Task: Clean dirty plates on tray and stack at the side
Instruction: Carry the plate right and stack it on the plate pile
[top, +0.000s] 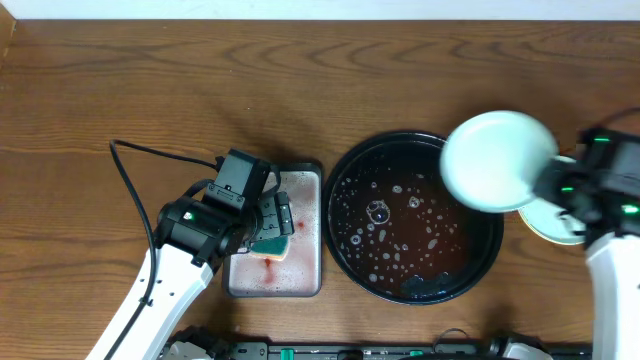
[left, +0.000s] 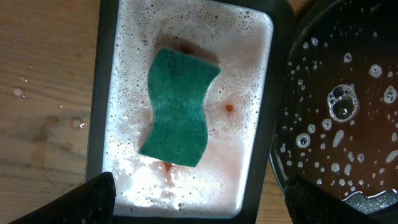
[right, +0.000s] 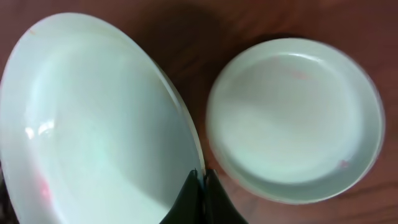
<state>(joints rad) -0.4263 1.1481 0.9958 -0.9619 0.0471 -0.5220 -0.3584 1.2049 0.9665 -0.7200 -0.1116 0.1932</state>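
Note:
I keep moving my right gripper over the resting plate and let go there, because the held plate (top: 497, 160) hangs by its rim and the resting plate's top (top: 546, 220) is clear.
My right gripper (right: 201, 177) is shut on the rim of a pale mint-white plate (top: 497, 160), held in the air over the right edge of the round black tray (top: 350, 180). That plate fills the left of the right wrist view (right: 93, 130). Another plate (right: 292, 118) (top: 548, 222) lies on the wood table to the right, with faint red specks; overhead it is mostly hidden under my right arm. My left gripper (left: 199, 208) is open above the grey rectangular tray (left: 98, 112), near the teal sponge (left: 180, 106). The black tray holds brownish soapy water.
The grey tray (top: 312, 180) is full of pinkish foam, left of the black tray. A black cable (top: 130, 170) attached to my left arm loops in the air to its left. A dark rail (top: 350, 352) runs along the front edge.

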